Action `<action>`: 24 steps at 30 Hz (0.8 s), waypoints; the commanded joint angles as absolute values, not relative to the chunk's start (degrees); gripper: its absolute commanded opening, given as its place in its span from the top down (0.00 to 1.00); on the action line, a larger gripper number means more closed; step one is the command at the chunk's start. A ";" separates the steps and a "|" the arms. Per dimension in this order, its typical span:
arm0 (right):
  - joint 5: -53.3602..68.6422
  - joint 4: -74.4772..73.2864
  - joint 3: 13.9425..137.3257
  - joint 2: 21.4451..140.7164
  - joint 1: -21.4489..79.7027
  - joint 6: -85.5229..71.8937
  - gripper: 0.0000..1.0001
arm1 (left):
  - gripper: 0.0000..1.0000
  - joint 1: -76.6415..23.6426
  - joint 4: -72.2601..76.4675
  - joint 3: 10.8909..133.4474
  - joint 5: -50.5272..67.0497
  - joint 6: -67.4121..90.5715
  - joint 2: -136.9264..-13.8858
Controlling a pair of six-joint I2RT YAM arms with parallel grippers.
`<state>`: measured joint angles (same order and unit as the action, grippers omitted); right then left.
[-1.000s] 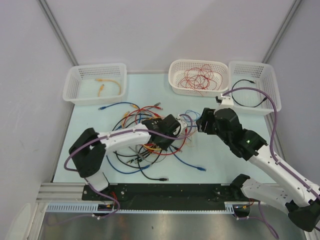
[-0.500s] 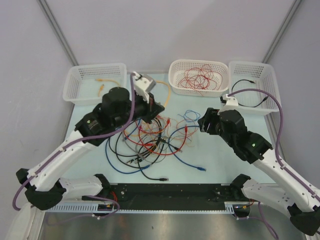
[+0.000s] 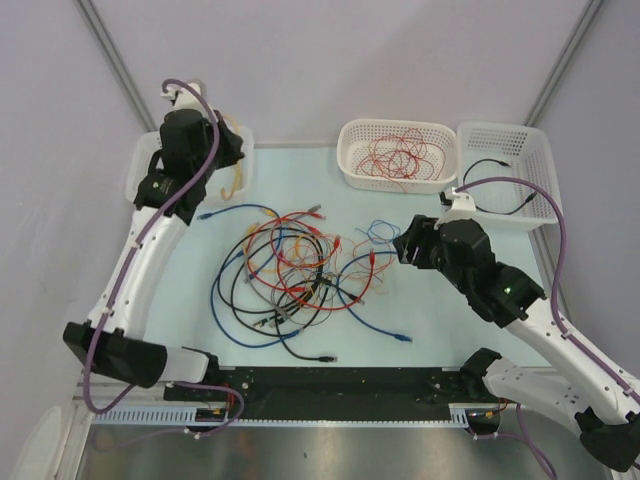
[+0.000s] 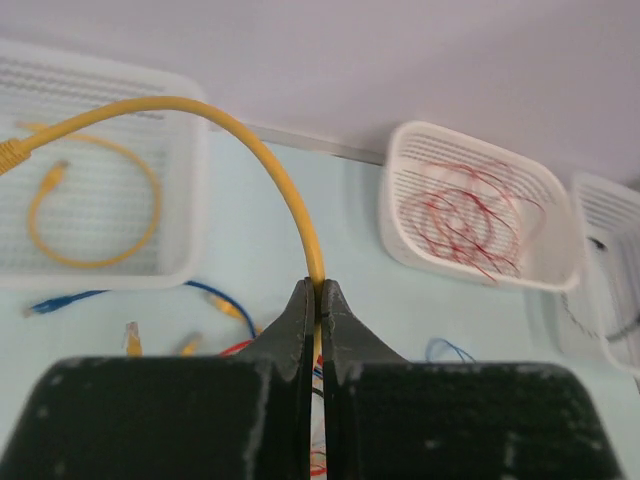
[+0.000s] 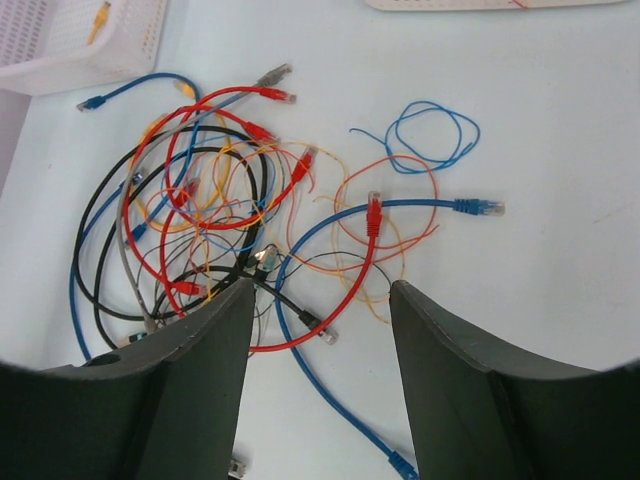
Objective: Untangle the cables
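I should go on moving my left gripper over the basket (image 3: pixel 226 182) that holds another yellow cable before I let go there, because the yellow cable (image 4: pixel 262 150) is free of the tangle.
The cables (image 3: pixel 290 270) lie tangled mid-table: red, blue, black, orange and grey loops with plug ends, which the right wrist view also shows (image 5: pixel 220 200). My left gripper (image 3: pixel 232 158) is raised over the left basket (image 3: pixel 145 185). It is shut (image 4: pixel 320 290) on a yellow cable (image 4: pixel 255 140), which arcs up and left above that basket. Another yellow cable (image 4: pixel 95 205) lies coiled inside the basket. My right gripper (image 3: pixel 405 250) hovers open (image 5: pixel 320 290) over the tangle's right side, with nothing between its fingers.
A middle basket (image 3: pixel 350 165) at the back holds thin red wires. The right basket (image 3: pixel 540 180) holds a black cable. Loose blue cables (image 3: pixel 385 330) trail toward the front. The right arm stretches across the table's right side.
My left arm has swung from the tangle up and left to the left basket, carrying the yellow cable along, with its jaws closing fully on it. The right arm has barely moved.
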<state>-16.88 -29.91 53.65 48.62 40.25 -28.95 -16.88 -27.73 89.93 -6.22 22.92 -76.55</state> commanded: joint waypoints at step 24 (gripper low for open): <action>-10.73 -24.52 51.33 54.14 34.54 -29.09 0.39 | 0.00 -0.62 -20.92 116.55 -21.00 36.73 -109.96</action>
<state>-12.49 -27.44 51.13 54.30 35.16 -29.74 -0.75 -23.64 117.25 -19.38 34.92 -114.69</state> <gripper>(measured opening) 0.612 0.950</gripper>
